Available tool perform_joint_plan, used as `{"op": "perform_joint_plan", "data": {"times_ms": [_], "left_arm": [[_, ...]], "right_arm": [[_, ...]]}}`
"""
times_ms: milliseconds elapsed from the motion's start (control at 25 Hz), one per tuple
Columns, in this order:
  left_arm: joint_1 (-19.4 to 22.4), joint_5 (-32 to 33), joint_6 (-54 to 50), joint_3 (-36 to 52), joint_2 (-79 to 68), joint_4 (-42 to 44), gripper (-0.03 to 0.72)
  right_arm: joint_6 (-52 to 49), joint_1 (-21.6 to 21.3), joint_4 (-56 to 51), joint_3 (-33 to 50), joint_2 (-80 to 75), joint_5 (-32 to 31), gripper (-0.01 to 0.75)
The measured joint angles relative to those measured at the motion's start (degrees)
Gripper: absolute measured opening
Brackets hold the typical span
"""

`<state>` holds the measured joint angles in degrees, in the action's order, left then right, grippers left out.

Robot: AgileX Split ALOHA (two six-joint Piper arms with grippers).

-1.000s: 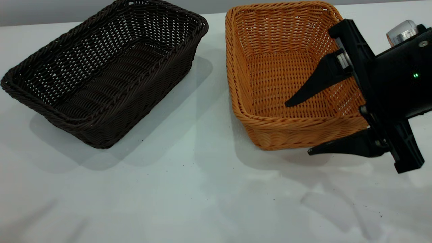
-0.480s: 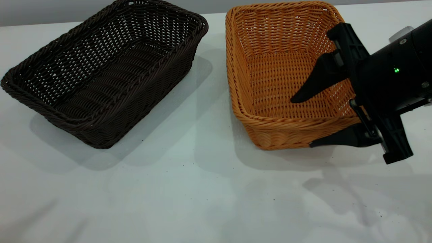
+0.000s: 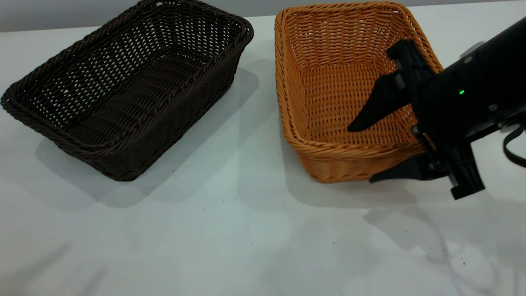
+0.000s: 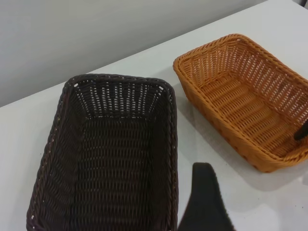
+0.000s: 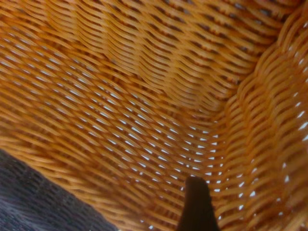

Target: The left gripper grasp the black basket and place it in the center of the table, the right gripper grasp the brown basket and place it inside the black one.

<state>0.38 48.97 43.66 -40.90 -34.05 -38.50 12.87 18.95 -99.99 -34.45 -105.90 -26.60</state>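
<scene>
The braided rim (image 3: 337,149) runs straight above upright sides, so I expect the brown basket (image 3: 340,96) to keep its stiff, open shape when the robot lifts it by its near side.
The black basket (image 3: 123,90) stands on the white table (image 3: 230,230) at the far left. The brown basket (image 3: 328,82) stands to its right, apart from it. My right gripper (image 3: 359,155) is open and straddles the brown basket's near wall by its right corner. One finger is inside the basket and the other is outside, low by the table. The right wrist view shows the orange weave (image 5: 144,96) and one finger (image 5: 195,207). My left gripper is out of the exterior view. One of its fingers (image 4: 204,202) shows above the table beside the black basket (image 4: 115,159).
The left wrist view also shows the brown basket (image 4: 240,91) and the tip of the right gripper's finger (image 4: 302,132) inside it. A grey wall (image 3: 61,12) runs behind the table's far edge. Bare white tabletop lies in front of both baskets.
My right gripper has moved down and slightly left, still open and straddling the brown basket's near wall; its outer finger now sits lower by the wall. Both baskets have stayed where they were.
</scene>
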Motion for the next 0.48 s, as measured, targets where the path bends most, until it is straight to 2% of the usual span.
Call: {"op": "perform_joint_plan", "data": {"times_ms": [480], "left_arm": [[0.00, 0.35, -0.07, 0.00, 0.00, 0.00, 0.438]], "right_arm": [[1.02, 0.00, 0.01, -4.44, -6.44, -0.40, 0.481]]}}
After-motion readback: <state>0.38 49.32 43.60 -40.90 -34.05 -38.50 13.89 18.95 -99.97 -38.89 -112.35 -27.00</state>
